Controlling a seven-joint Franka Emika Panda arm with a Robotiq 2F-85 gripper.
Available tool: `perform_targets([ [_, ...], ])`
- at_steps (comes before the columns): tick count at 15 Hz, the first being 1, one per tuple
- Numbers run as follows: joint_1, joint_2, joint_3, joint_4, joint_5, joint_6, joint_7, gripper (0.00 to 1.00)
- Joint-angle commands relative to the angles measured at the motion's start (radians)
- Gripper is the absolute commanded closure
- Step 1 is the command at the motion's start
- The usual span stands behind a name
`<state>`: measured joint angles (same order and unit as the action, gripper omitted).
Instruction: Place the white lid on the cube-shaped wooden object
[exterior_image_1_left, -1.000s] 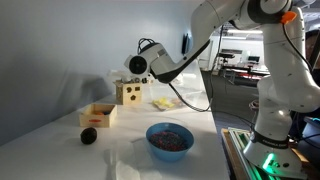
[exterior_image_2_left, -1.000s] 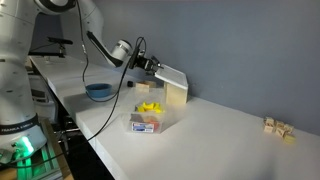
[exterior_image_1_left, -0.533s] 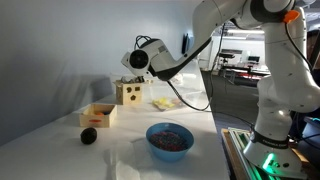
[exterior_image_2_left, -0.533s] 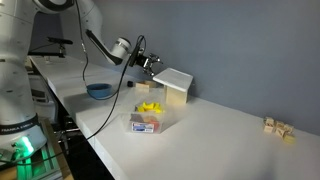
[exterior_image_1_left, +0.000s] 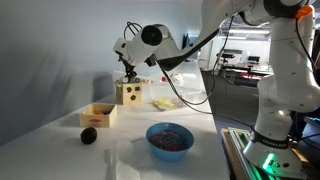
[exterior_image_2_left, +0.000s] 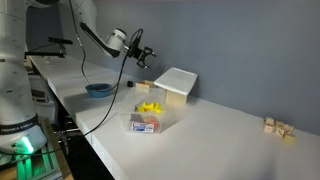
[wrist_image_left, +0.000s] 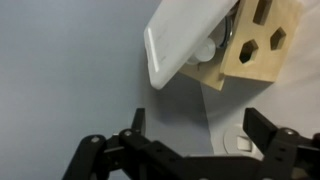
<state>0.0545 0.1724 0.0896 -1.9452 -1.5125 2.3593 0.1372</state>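
Note:
My gripper is open, and the white lid sits at a slant over the cube-shaped wooden object and leaves its inside (wrist_image_left: 207, 50) exposed. My gripper will next move farther away from the lid (exterior_image_2_left: 177, 80), and the lid will tip further and slip down over the side of the object.
The white lid (exterior_image_2_left: 175, 78) lies on top of the cube-shaped wooden object (exterior_image_2_left: 176, 95), overhanging its edges a little. In an exterior view the lid (exterior_image_1_left: 128, 80) shows as a thin pale strip above the cube (exterior_image_1_left: 128, 94). From the wrist, the lid (wrist_image_left: 185, 35) looks tilted over the cube (wrist_image_left: 258, 45), whose face has dark holes. My gripper (exterior_image_1_left: 127, 69) hangs open a short way above the lid and clear of it. Both dark fingers (wrist_image_left: 266, 125) stand wide apart with nothing between them; the gripper (wrist_image_left: 200, 125) sees the lid and the cube below.
A low open wooden box (exterior_image_1_left: 99, 113) and a dark ball (exterior_image_1_left: 88, 135) sit in front of the cube. A blue bowl (exterior_image_1_left: 169, 138) stands near the table's edge. Yellowish bits (exterior_image_1_left: 163, 103) lie beside the cube. Small wooden blocks (exterior_image_2_left: 279, 127) rest far along the table.
The gripper has opened, let go of the lid and pulled up and away from the cube. The lid stays on top of the cube.

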Motion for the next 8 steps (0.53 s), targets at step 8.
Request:
perform_targets([
  [8,0.014,-0.262,0.001,-0.287,0.286,-0.247,-0.457,0.00],
])
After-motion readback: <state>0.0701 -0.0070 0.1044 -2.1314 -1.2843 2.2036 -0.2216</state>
